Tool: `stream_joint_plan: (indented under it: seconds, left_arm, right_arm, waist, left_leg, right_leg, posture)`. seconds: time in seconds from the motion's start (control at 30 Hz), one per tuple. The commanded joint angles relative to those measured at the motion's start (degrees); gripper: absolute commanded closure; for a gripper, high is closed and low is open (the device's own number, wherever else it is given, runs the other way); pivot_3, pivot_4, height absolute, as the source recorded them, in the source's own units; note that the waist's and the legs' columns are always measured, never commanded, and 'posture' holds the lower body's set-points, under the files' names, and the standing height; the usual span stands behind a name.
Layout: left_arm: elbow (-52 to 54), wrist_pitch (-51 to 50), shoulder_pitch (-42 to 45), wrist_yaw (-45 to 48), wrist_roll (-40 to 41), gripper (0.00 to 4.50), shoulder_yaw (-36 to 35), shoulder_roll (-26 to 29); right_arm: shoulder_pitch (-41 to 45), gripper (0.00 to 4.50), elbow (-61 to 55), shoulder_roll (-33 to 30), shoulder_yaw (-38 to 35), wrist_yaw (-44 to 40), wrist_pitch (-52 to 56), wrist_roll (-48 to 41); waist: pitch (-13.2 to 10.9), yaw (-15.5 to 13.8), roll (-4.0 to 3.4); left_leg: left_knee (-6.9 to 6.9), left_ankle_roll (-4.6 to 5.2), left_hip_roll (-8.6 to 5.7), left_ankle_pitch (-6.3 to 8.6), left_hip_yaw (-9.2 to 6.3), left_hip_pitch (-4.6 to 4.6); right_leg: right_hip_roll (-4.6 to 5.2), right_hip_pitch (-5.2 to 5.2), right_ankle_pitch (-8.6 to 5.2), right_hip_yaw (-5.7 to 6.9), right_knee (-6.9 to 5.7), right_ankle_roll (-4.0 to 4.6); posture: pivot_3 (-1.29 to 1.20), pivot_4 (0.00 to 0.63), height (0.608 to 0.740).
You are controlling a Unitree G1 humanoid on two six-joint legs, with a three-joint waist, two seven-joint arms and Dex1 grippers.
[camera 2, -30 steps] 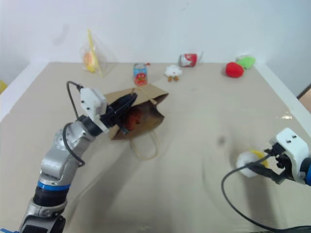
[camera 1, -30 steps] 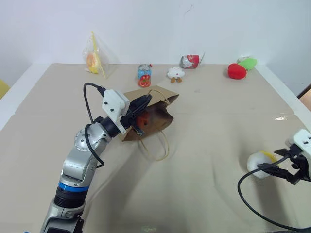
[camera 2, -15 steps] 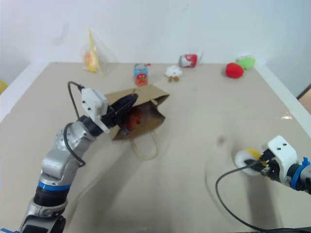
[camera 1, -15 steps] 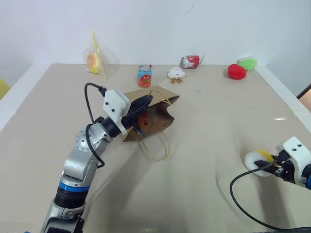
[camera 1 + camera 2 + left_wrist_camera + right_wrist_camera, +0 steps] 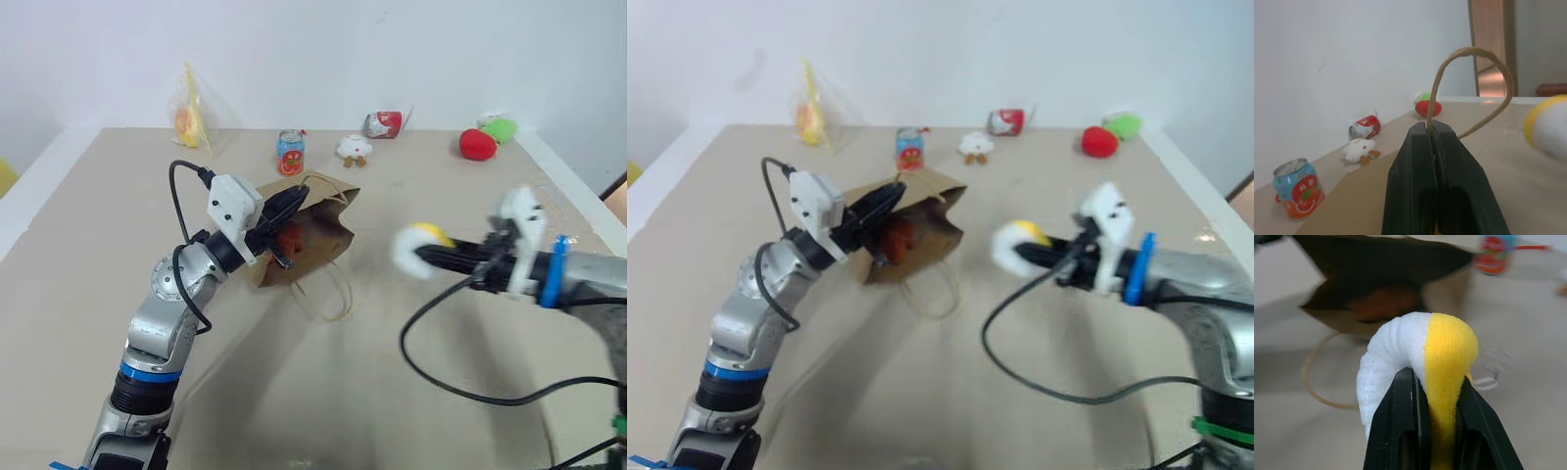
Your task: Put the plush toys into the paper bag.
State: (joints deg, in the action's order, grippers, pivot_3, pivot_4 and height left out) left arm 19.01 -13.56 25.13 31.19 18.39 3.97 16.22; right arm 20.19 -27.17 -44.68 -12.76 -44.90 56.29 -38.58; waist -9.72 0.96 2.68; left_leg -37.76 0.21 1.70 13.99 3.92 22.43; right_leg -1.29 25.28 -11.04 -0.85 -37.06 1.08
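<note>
The paper bag's opening is wide and faces the white ball, so the robot's right gripper keeps going inside and releases the white ball beside the brown plush.
The brown paper bag lies on its side mid-table, its mouth facing the right arm. My left gripper is shut on the bag's upper handle and rim, holding the mouth up. Inside the mouth sits the brown bear-like plush. My right gripper is shut on the round white ball with a yellow patch. It holds the ball in the air just right of the bag's opening, pointed at it.
The bag's second handle loop lies on the table in front. Along the far edge stand a plastic pouch, a soda can, a small white plush, a tipped can, a red plush and a green one.
My right gripper shut on the white ball at the table's front right, then swung it up and left toward the bag's mouth. The left arm and bag stayed put.
</note>
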Motion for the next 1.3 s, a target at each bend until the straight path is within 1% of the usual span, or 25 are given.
stream_joint_plan:
  seconds: [0.03,0.13,0.4,0.6,0.73,0.93,1.13,1.2,1.23,1.27,1.3]
  left_arm:
    - [1.8,1.2,0.7,-0.8,-0.3,4.5,-0.5,-0.3]
    - [1.8,1.2,0.6,-1.0,-0.5,4.5,-0.5,-0.2]
    - [2.1,0.9,0.8,-1.3,-0.4,4.5,-0.6,0.0]
    - [2.3,0.9,1.0,-1.3,-0.3,4.5,-0.7,0.1]
    - [2.4,1.0,1.4,-1.4,-0.4,4.5,-0.7,0.0]
    - [2.6,1.0,1.5,-1.2,-0.3,4.5,-0.4,0.0]
    - [3.1,0.7,1.2,-0.9,-0.2,4.5,-0.2,0.2]
    - [3.1,0.8,1.1,-1.0,-0.3,4.5,0.0,0.1]
    - [3.1,0.8,1.2,-1.0,-0.3,4.5,0.1,0.0]
    - [3.0,0.8,1.3,-1.1,-0.4,4.5,0.1,-0.1]
    - [3.0,0.7,1.4,-1.2,-0.4,4.5,0.1,-0.1]
  right_arm:
    - [4.0,4.06,-0.6,4.1,7.1,5.1,-1.8,3.2]
    - [7.9,4.06,1.7,7.3,11.8,7.5,-2.5,5.7]
    - [15.8,4.06,8.0,15.7,18.8,11.5,-5.4,10.3]
    - [18.5,4.06,15.6,22.2,24.0,14.6,-10.6,16.9]
    - [20.4,4.06,20.4,26.4,26.1,16.6,-14.2,20.9]
    - [23.6,4.06,28.7,30.0,27.8,18.1,-21.9,27.4]
    - [26.4,4.06,35.2,30.1,28.5,17.5,-28.8,31.8]
    - [26.7,4.06,36.4,31.0,28.2,17.5,-30.1,32.3]
    - [26.7,3.71,36.7,31.6,27.8,17.5,-30.3,32.2]
    - [26.7,3.49,36.4,32.1,27.4,17.3,-30.1,31.7]
    - [26.5,2.98,35.6,32.3,27.1,16.8,-29.4,31.1]
  waist:
    - [0.0,0.2,0.0]
    - [0.0,0.2,0.0]
    - [0.0,0.2,0.0]
    - [0.0,0.3,0.0]
    - [0.0,0.4,0.0]
    - [0.0,0.4,0.0]
    - [0.0,0.4,0.0]
    - [0.0,0.4,0.0]
    - [0.0,0.4,0.0]
    - [0.0,0.4,0.0]
    - [0.0,0.4,0.0]
  left_leg:
    - [0.0,-0.02,0.0,0.01,0.08,0.03]
    - [0.0,-0.01,-0.13,0.03,0.22,0.08]
    - [-0.07,0.02,-0.16,0.02,0.33,0.04]
    - [-0.07,0.02,-0.1,0.02,0.34,0.03]
    - [-0.07,0.02,-0.1,0.02,0.39,0.05]
    - [-0.07,0.02,-0.1,0.02,0.4,0.05]
    - [-0.07,0.02,-0.1,0.02,0.41,0.05]
    - [-0.06,0.02,-0.1,0.02,0.42,0.05]
    - [-0.06,0.02,-0.1,0.02,0.42,0.06]
    - [-0.06,0.02,-0.1,0.02,0.42,0.06]
    - [-0.05,0.02,-0.1,0.02,0.42,0.05]
  right_leg:
    - [0.04,0.03,0.0,-0.05,0.02,0.0]
    - [0.24,0.06,-0.01,-0.1,0.05,-0.02]
    - [0.29,0.05,0.04,-0.13,0.02,-0.08]
    - [0.24,0.07,0.05,-0.14,0.0,-0.06]
    - [0.25,0.09,0.05,-0.17,0.0,-0.05]
    - [0.27,0.09,0.06,-0.17,0.0,-0.05]
    - [0.26,0.11,0.07,-0.17,-0.01,-0.03]
    - [0.26,0.11,0.07,-0.17,-0.01,-0.03]
    - [0.27,0.11,0.07,-0.17,-0.01,-0.03]
    - [0.27,0.11,0.07,-0.17,0.0,-0.03]
    - [0.26,0.11,0.07,-0.18,0.0,-0.03]
  posture:
    - [0.0,0.15,0.74]
    - [0.0,0.15,0.74]
    - [0.0,0.15,0.74]
    - [0.0,0.15,0.74]
    - [0.0,0.15,0.74]
    - [0.0,0.15,0.74]
    - [0.0,0.15,0.74]
    - [0.0,0.15,0.74]
    - [0.0,0.15,0.74]
    - [0.0,0.15,0.74]
    - [0.0,0.15,0.74]
